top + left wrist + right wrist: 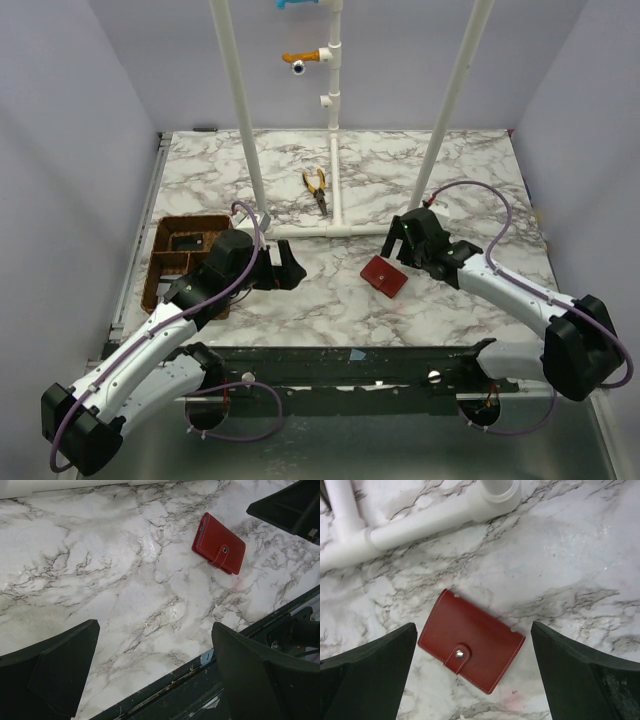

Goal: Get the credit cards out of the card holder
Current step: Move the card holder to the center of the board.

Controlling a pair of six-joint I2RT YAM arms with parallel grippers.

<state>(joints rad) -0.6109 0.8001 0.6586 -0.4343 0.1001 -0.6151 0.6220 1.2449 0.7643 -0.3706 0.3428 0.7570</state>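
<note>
I should use my right gripper to turn the card holder's tab toward my left gripper and pinch the spine (484, 614), because the card holder lies at a slant with its snap tab (457, 658) toward the front rail.
The red card holder (384, 276) lies flat and closed on the marble table, its snap tab fastened. It also shows in the left wrist view (218, 543) and in the right wrist view (471, 640). No cards are visible. My right gripper (403, 240) is open and empty, hovering just behind and above the holder; in its wrist view (474, 672) the holder lies between the spread fingers. My left gripper (283, 268) is open and empty, left of the holder, well apart from it; its fingers (55, 667) frame bare marble.
A brown compartment tray (178, 256) stands at the left, beside the left arm. Yellow-handled pliers (317, 187) lie at the back by the white pipe frame (340, 228). The table's dark front rail (200, 680) runs in front of the left gripper.
</note>
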